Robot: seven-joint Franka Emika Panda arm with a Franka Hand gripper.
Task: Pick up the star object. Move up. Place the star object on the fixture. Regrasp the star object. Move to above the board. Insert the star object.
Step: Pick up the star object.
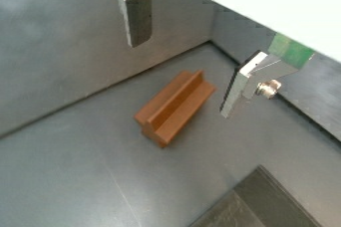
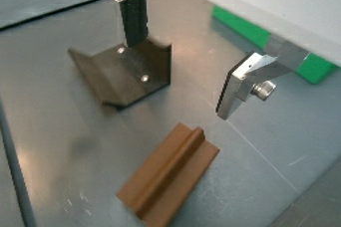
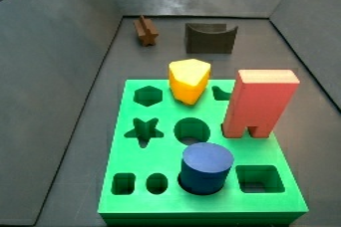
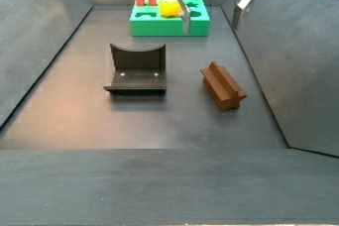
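The fixture's top [image 3: 209, 29] sinks between raised corners, so the star object [image 3: 147, 31] will tilt slightly and settle into the dip when the robot sets it down there.
The star object [image 1: 174, 108] is a small brown wooden piece lying on the dark floor, where it looks like a ridged bar [image 2: 168, 175]. It shows in both side views [image 3: 144, 34] [image 4: 223, 85], beside the fixture [image 3: 208, 38] [image 4: 135, 68]. My gripper [image 1: 190, 52] [image 2: 186, 57] hangs open above the floor, with nothing between its fingers [image 1: 138, 19]. In a wrist view the star object lies below the gap between the fingers. The fixture [image 2: 127, 72] sits just behind one finger. The green board [image 3: 134, 121] lies apart from both, and its star-shaped hole [image 3: 144, 130] is open.
On the board stand a yellow block [image 3: 189, 80], a tall red block [image 3: 260, 102] and a blue cylinder [image 3: 205, 167]. Sloped grey walls [image 3: 80, 62] enclose the floor on all sides. The board's corner [image 1: 290, 50] shows past one finger.
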